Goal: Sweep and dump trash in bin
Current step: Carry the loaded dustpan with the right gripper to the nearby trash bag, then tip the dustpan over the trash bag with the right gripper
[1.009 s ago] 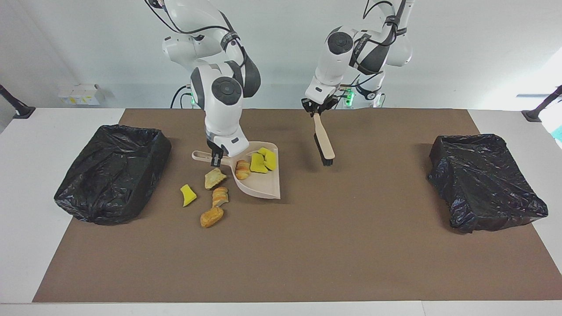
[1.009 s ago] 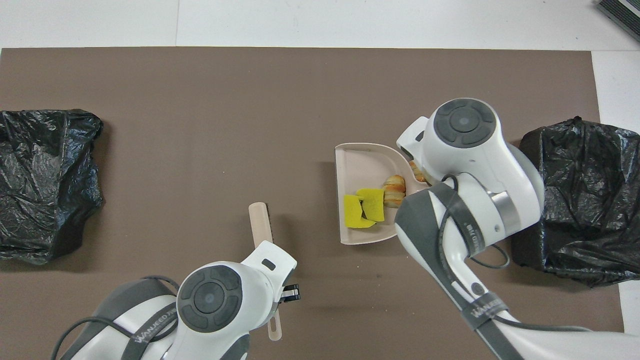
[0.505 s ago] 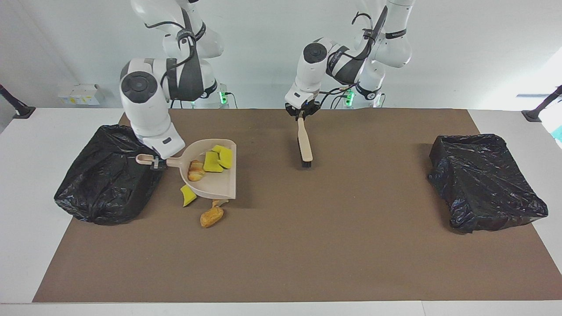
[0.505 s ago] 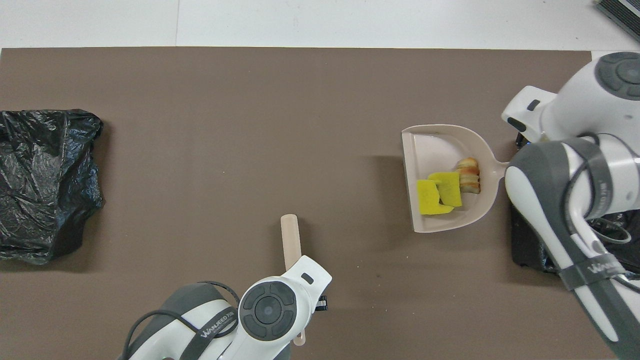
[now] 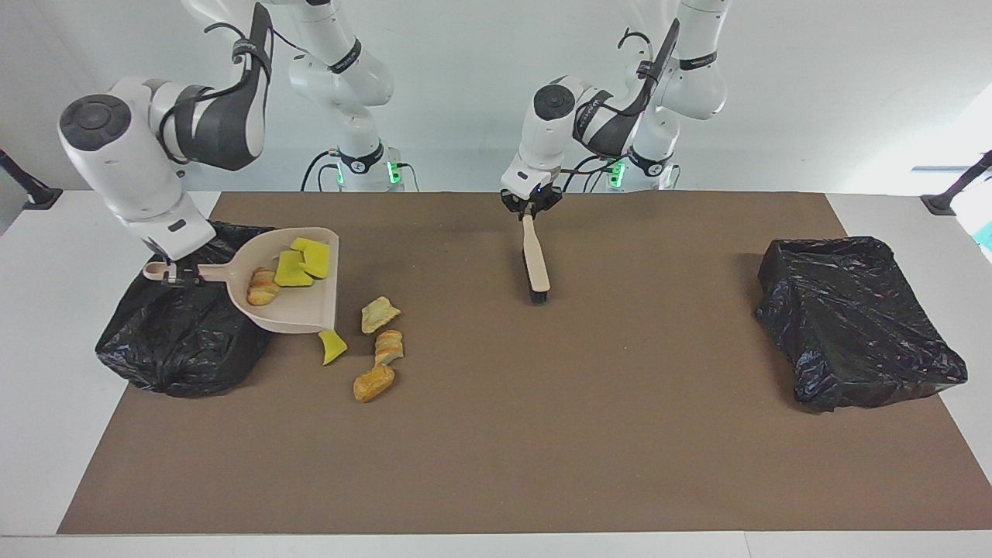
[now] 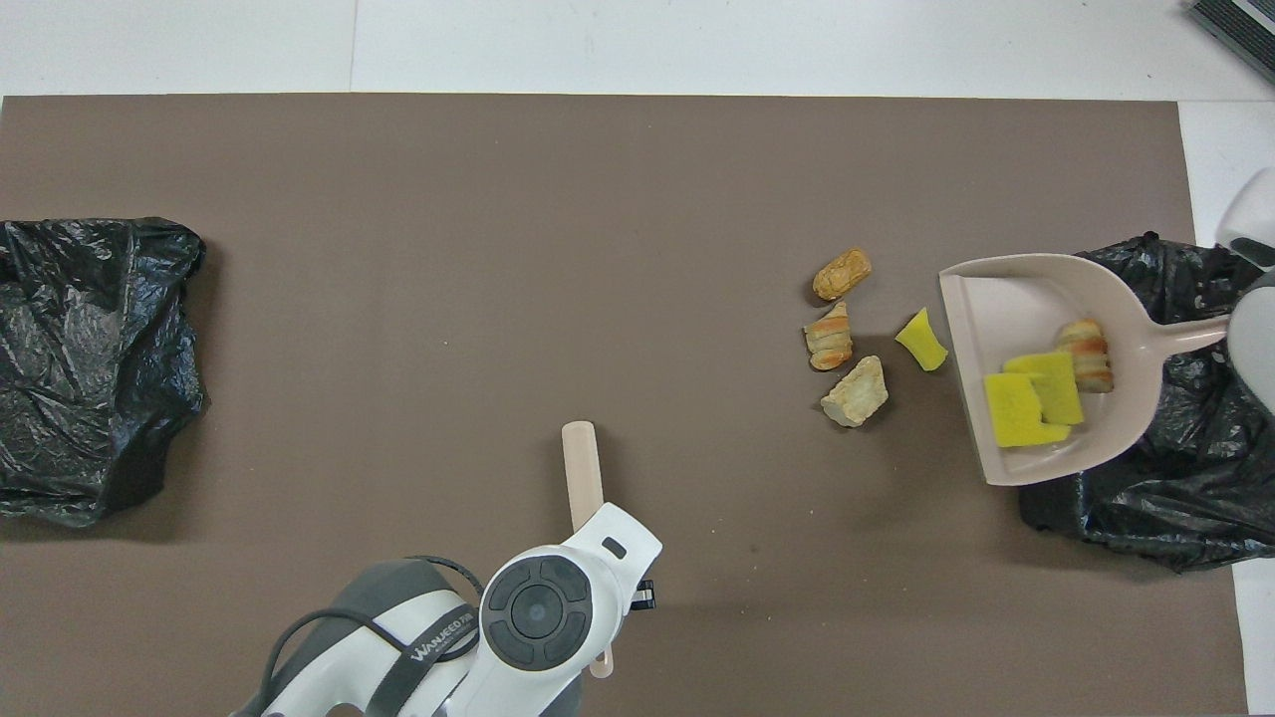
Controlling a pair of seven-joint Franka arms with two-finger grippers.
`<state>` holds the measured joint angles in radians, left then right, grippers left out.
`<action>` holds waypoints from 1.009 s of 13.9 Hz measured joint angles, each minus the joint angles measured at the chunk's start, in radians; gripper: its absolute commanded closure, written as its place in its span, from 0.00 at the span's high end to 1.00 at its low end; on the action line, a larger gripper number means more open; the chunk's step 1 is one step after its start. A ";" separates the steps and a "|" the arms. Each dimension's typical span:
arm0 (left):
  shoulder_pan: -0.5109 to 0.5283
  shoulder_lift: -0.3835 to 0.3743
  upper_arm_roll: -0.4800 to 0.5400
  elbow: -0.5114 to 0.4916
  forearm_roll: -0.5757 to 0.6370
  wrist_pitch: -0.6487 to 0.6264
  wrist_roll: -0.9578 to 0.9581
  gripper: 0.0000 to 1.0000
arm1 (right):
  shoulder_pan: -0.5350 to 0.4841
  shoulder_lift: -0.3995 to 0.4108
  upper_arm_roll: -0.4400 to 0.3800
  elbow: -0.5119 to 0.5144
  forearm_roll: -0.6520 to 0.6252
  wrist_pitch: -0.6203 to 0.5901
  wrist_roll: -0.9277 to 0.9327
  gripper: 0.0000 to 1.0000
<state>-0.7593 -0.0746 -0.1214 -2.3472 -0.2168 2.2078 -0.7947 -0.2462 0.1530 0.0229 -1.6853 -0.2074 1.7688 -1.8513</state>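
Note:
Next, I move the dustpan farther to the right with my right gripper before I tip trash into the bin, because the dustpan's open edge [image 6: 965, 384] sticks out past the bin's edge [image 6: 1180, 472] over the mat.
My right gripper [image 5: 177, 273] is shut on the handle of the beige dustpan [image 5: 298, 314] and holds it raised, level, over the edge of the black-bagged bin [image 5: 178, 345] at the right arm's end. In the pan lie two yellow sponge pieces [image 5: 302, 263] and a bread piece [image 5: 262, 287]. Several trash bits lie on the brown mat beside the bin: a yellow chunk [image 5: 332, 347], a tan piece [image 5: 378, 313] and two bread pieces [image 5: 388, 346] [image 5: 373, 383]. My left gripper [image 5: 530, 208] is shut on the brush [image 5: 536, 263], bristle end down at the mat.
A second black-bagged bin [image 5: 856, 322] stands at the left arm's end of the mat. In the overhead view the dustpan [image 6: 996, 299] overlaps the bin [image 6: 1185, 468], and the loose bits [image 6: 857, 390] lie beside it. The brush [image 6: 581, 468] lies near mid-table.
My right gripper has lifted the dustpan with three pieces and carried it toward the bin at the right arm's end, uncovering the loose bits. The brush shifted slightly toward that end too.

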 measured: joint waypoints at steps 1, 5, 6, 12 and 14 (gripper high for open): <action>0.000 0.002 0.000 -0.006 0.000 0.003 -0.003 0.05 | -0.048 0.000 -0.005 0.002 -0.001 0.001 -0.058 0.00; 0.000 0.008 0.001 -0.015 0.000 0.007 -0.010 1.00 | -0.201 -0.001 -0.020 0.007 -0.100 0.054 -0.138 0.00; 0.000 0.009 0.003 -0.015 0.000 0.007 -0.011 1.00 | -0.218 -0.002 -0.021 0.008 -0.161 0.080 -0.102 0.00; 0.097 0.006 0.018 -0.001 0.003 -0.011 -0.002 1.00 | -0.185 -0.025 -0.003 -0.029 -0.405 0.098 0.328 0.00; 0.170 -0.001 0.022 0.029 0.005 -0.042 0.034 1.00 | -0.133 -0.037 -0.002 -0.057 -0.484 0.073 0.431 0.00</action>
<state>-0.5893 -0.0760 -0.0993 -2.3185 -0.2122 2.1662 -0.7602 -0.3789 0.1156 0.0214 -1.7419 -0.6911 1.8420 -1.4205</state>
